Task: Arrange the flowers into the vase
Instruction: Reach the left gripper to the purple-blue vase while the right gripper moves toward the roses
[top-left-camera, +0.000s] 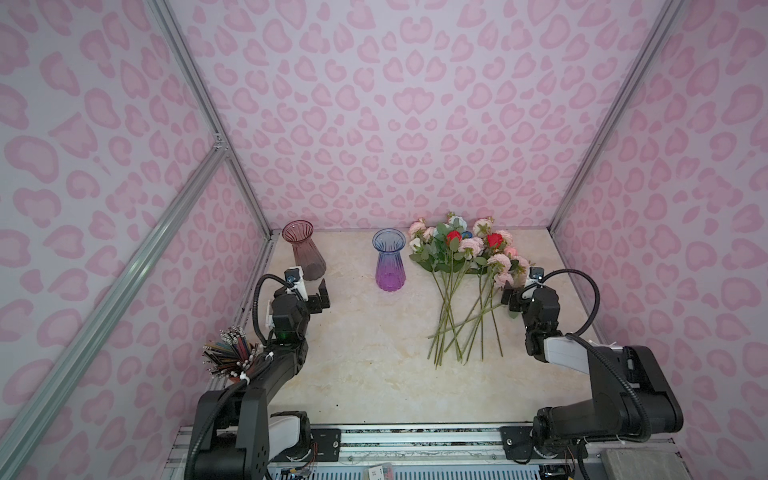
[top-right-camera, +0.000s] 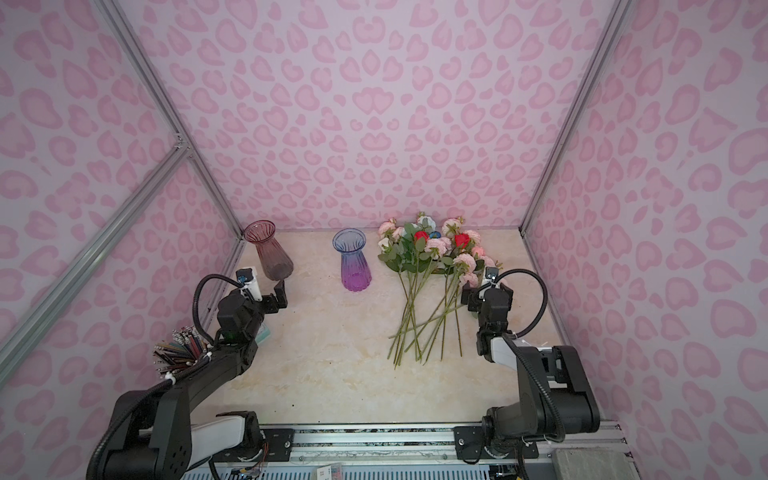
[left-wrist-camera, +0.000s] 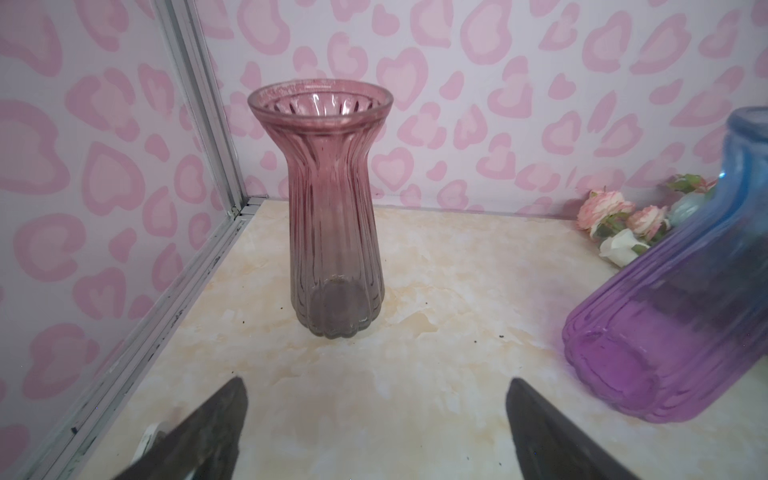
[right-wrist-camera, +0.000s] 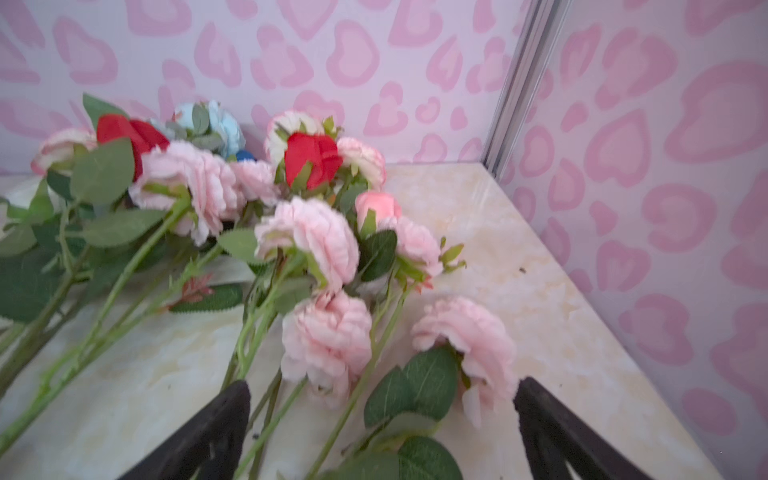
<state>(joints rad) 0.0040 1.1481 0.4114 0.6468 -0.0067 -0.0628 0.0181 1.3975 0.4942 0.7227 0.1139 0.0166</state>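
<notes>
I should first use my left gripper to take the blue-to-purple vase (top-left-camera: 390, 265) by its rim (top-left-camera: 375, 240) and bring it forward beside the stems, because the vase stands far back beside the flower heads.
The flowers (top-left-camera: 461, 266) (top-right-camera: 432, 266) lie in a loose pile at the back right of the table, heads toward the back wall and green stems fanned toward the front. Most are pale pink, with two red ones and a light blue one (right-wrist-camera: 216, 120). A blue-to-purple glass vase (top-left-camera: 390, 259) (left-wrist-camera: 665, 316) stands upright and empty at the back middle. A pink-grey glass vase (top-left-camera: 303, 249) (left-wrist-camera: 332, 216) stands empty in the back left corner. My left gripper (top-left-camera: 320, 293) (left-wrist-camera: 377, 382) is open just in front of the pink-grey vase. My right gripper (top-left-camera: 509, 301) (right-wrist-camera: 383, 382) is open over the pile's right edge, above pink heads and leaves.
A cup of coloured pencils (top-left-camera: 230, 353) (top-right-camera: 178, 353) stands at the left edge beside my left arm. Pink-patterned walls with aluminium posts (left-wrist-camera: 199, 124) close in the table on three sides. The marble-look tabletop (top-left-camera: 374, 353) lies bare between the arms.
</notes>
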